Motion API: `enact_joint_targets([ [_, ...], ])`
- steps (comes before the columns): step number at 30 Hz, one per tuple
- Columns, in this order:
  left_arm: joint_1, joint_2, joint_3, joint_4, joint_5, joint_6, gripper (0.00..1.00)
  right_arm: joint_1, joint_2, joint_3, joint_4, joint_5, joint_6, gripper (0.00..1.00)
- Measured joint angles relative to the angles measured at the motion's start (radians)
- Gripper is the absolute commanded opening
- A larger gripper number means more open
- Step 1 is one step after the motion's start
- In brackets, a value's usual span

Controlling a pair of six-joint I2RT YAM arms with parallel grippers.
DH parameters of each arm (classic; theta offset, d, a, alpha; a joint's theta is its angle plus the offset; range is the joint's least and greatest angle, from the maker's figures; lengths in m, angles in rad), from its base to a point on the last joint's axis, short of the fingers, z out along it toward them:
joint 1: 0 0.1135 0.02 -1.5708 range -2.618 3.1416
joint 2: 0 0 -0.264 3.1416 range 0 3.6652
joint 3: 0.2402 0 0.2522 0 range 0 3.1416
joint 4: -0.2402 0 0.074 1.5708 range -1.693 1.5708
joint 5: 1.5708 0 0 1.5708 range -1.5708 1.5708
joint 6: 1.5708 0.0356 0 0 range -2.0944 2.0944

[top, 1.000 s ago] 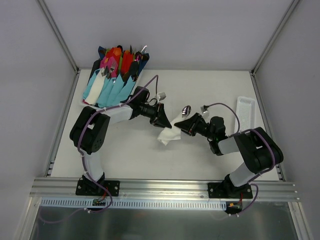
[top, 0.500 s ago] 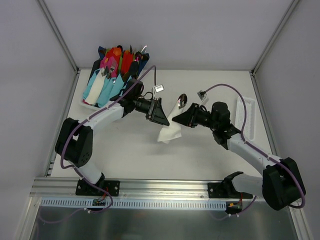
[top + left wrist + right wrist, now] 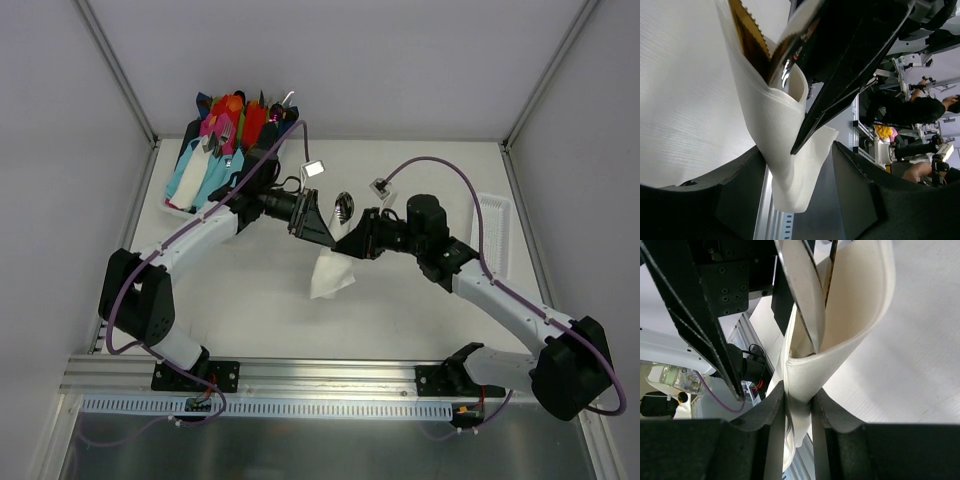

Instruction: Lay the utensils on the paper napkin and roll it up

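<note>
The napkin roll is in my right gripper, far from the bin (image 3: 226,142), so my left gripper should grip the roll (image 3: 338,230) below the spoon head before my right gripper opens.
The white paper napkin (image 3: 330,275) is wrapped loosely round the utensils and hangs in the air between my two grippers above the table's middle. The silvery spoon head (image 3: 344,207) sticks out of its top. In the left wrist view the golden-yellow utensil (image 3: 747,35) and the silvery one (image 3: 790,55) sit inside the napkin roll (image 3: 775,130). My right gripper (image 3: 355,243) (image 3: 798,400) is shut on the roll's lower part (image 3: 840,350). My left gripper (image 3: 315,222) (image 3: 797,150) is open, its fingers either side of the napkin's hanging tail.
A bin of pink, red and orange cutlery in light-blue wraps (image 3: 225,150) stands at the back left. A small white slotted tray (image 3: 492,230) lies at the right edge. The left gripper's black body (image 3: 700,300) is close in front of the right wrist camera.
Both arms have stretched out and carried the wrapped bundle up and a little to the left and back. The napkin's tail now hangs lower and freer.
</note>
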Motion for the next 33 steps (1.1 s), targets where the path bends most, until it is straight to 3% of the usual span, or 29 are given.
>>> enact_joint_targets([
  [5, 0.002, 0.0, 0.005, -0.005, 0.001, -0.02, 0.49, 0.029, -0.003, 0.011, -0.033, 0.009, -0.047, 0.0],
  [13, 0.01, 0.0, 0.005, 0.008, 0.002, -0.079, 0.3, 0.053, -0.021, 0.024, -0.043, 0.024, -0.091, 0.0],
  [21, 0.015, 0.001, -0.011, 0.117, 0.026, -0.208, 0.38, 0.065, -0.022, 0.045, -0.051, 0.032, -0.123, 0.0],
  [29, 0.021, 0.007, -0.049, 0.27, 0.063, -0.358, 0.39, 0.074, -0.022, 0.059, -0.066, 0.042, -0.141, 0.0],
  [33, 0.021, 0.007, -0.049, 0.303, 0.071, -0.386, 0.48, 0.076, -0.022, 0.07, -0.073, 0.045, -0.146, 0.0],
])
